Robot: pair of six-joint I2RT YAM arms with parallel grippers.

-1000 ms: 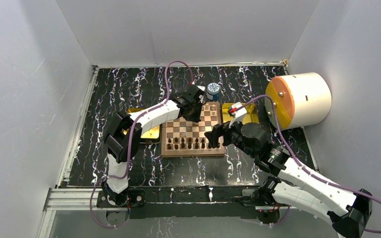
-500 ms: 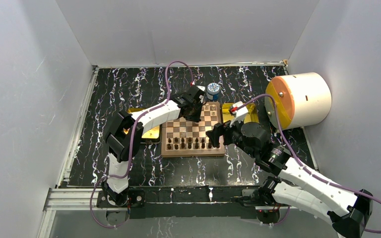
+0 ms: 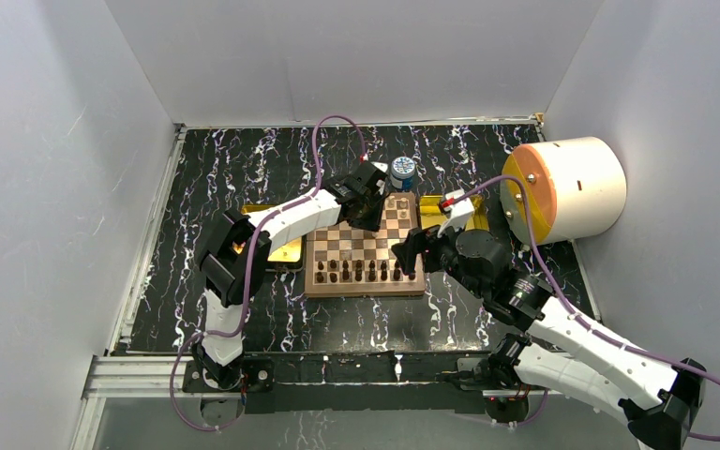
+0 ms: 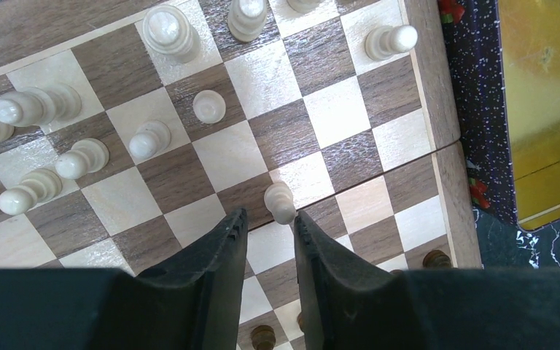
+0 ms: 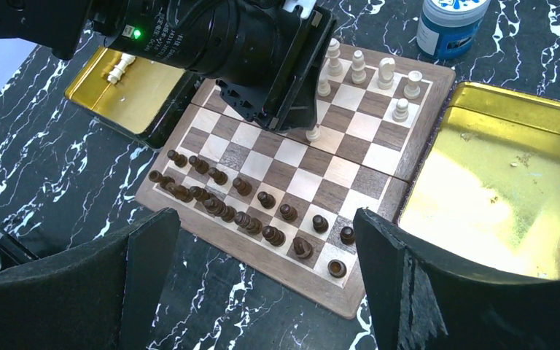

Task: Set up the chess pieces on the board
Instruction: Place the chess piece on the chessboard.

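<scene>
The lone cream pawn (image 4: 280, 199) is standing in the middle of the board, short of the pawn row. My left gripper should move back and my right gripper should carry the pawn to the row's gap (image 4: 263, 79).
The board (image 3: 366, 287) lies mid-table. Dark pieces (image 5: 219, 204) fill its near rows, and several cream chess pieces (image 5: 357, 69) stand at its far side. One cream pawn (image 4: 281, 203) stands alone on a square just past my left gripper's fingertips. The left gripper (image 4: 269, 214) hovers low over the board (image 4: 415, 109) with its jaws slightly apart and nothing clamped between them; the pawn is close to the right finger's tip. My right gripper (image 5: 262, 219) hangs wide open above the board's near right corner (image 5: 299, 273), holding nothing.
A gold tray (image 5: 496, 175) lies right of the board. Another gold tray (image 5: 109, 95) on the left holds one cream piece (image 5: 120, 67). A blue-and-white jar (image 3: 402, 172) stands behind the board. A large white and orange cylinder (image 3: 567, 187) sits at the far right.
The left jaws have parted a little, letting go of the cream pawn, which stands on its square. The right gripper has drifted slightly to the right.
</scene>
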